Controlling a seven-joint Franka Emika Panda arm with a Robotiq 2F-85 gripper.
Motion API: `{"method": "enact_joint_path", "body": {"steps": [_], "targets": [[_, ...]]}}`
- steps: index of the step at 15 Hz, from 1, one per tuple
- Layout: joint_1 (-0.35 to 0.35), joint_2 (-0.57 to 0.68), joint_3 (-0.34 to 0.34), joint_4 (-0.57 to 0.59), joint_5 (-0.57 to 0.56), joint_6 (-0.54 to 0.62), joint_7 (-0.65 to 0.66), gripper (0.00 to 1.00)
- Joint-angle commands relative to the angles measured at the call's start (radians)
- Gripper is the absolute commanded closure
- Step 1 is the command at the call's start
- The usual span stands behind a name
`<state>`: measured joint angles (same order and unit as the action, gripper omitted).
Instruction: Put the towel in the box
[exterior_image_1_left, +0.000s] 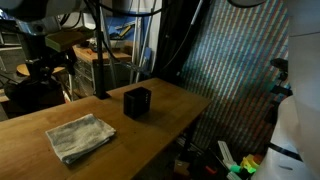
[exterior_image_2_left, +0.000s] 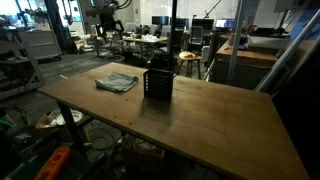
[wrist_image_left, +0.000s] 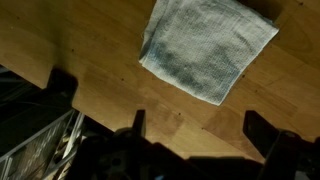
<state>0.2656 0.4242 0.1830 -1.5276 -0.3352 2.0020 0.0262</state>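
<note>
The towel is lying flat and clear of the black box, so my gripper should keep going down with its fingers spread to the towel's middle (exterior_image_1_left: 80, 138) and close there.
A light grey folded towel (exterior_image_1_left: 80, 137) lies flat on the wooden table (exterior_image_1_left: 172, 100), seen in both exterior views (exterior_image_2_left: 117, 82). A small black box (exterior_image_1_left: 137, 102) stands upright beside it (exterior_image_2_left: 159, 83), a short gap apart. In the wrist view the towel (wrist_image_left: 208, 45) lies at the top of the picture. My gripper (wrist_image_left: 200, 125) hovers above bare wood below the towel. Its two dark fingers are spread wide with nothing between them. The gripper itself shows in the exterior views, and the box is out of the wrist view.
The table edge (wrist_image_left: 60, 95) runs close by on the left of the wrist view, with clutter below it. A black pole (exterior_image_1_left: 100, 50) stands at the back of the table (exterior_image_2_left: 220, 120). A patterned screen (exterior_image_1_left: 240, 70) and floor clutter lie past the table's end.
</note>
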Motion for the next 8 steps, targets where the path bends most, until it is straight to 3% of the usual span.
{"method": "enact_joint_path", "body": {"steps": [1, 8], "targets": [[0.002, 0.046, -0.013, -0.009, 0.005, 0.099, -0.06, 0.0], [-0.026, 0.119, -0.014, -0.079, 0.03, 0.225, -0.177, 0.0]]}}
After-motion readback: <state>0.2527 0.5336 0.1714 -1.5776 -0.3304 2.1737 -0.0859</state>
